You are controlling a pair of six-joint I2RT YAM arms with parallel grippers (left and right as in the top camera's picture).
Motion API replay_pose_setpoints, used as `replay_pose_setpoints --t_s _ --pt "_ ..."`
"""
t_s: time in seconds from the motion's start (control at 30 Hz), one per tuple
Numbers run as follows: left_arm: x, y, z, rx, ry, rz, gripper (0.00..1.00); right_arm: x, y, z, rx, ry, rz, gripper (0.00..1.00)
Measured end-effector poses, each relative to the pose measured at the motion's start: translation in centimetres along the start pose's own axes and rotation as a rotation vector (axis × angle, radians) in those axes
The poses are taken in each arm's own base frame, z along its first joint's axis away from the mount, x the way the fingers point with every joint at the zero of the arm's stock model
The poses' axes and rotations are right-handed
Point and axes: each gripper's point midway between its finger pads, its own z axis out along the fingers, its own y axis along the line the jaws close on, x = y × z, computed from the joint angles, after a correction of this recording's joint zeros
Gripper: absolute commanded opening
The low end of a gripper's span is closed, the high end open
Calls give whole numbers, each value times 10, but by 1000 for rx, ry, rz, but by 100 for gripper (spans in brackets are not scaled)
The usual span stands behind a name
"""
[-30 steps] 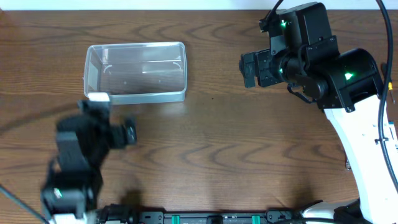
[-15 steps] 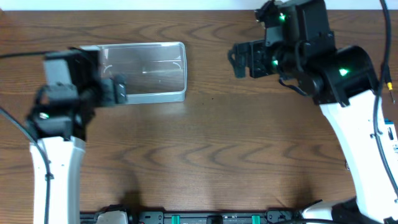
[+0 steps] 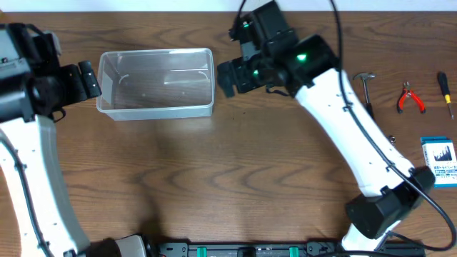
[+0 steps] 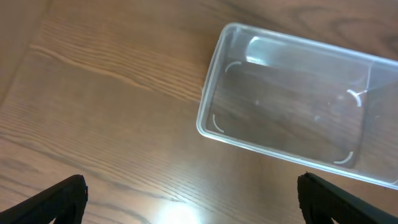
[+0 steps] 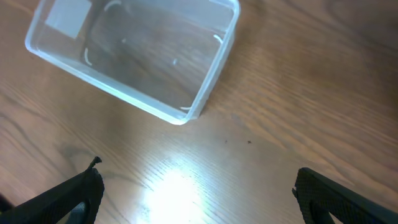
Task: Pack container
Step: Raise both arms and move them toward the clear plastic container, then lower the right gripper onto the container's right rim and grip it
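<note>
The container's end [image 5: 215, 73] has my right gripper's open fingers beside it and crooked to it, so next I turn them square and grip that end by its rim [image 3: 213, 68].
The clear plastic container [image 3: 157, 82] stands empty on the wooden table at the back left. It also shows in the left wrist view [image 4: 298, 106] and in the right wrist view [image 5: 134, 56]. My left gripper [image 3: 84, 80] is open and empty just left of the container's left end. My right gripper [image 3: 230, 75] is open and empty just right of the container's right end. In both wrist views the fingers [image 4: 193, 199] [image 5: 199, 193] are spread wide over bare wood, apart from the container.
At the far right of the table lie a small hammer [image 3: 364, 80], red-handled pliers [image 3: 410, 98], a screwdriver [image 3: 445, 93] and a small blue-and-white box [image 3: 438, 153]. The right arm stretches diagonally across the right half of the table.
The left arm swung up from the front left to the container's left end. The right gripper moved left to the container's right end, uncovering the tools at the far right.
</note>
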Motion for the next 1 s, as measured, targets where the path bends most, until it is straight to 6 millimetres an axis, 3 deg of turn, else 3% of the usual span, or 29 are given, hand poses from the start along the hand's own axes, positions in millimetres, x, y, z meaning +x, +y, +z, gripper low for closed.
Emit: replay_pose_setpoints --t_s 0.33,0.47,0.8,1.0 --pt "2 0 6 0 19 0 98 -5 -2 50 35 17 -22 99" --pt "16 0 5 1 77 0 98 -19 -7 70 54 -27 -10 99" --pt "35 -1 3 3 157 0 98 -63 -4 63 69 -137 54 99" --pt "39 -1 3 4 172 -5 98 -66 -8 70 86 -86 104 97"
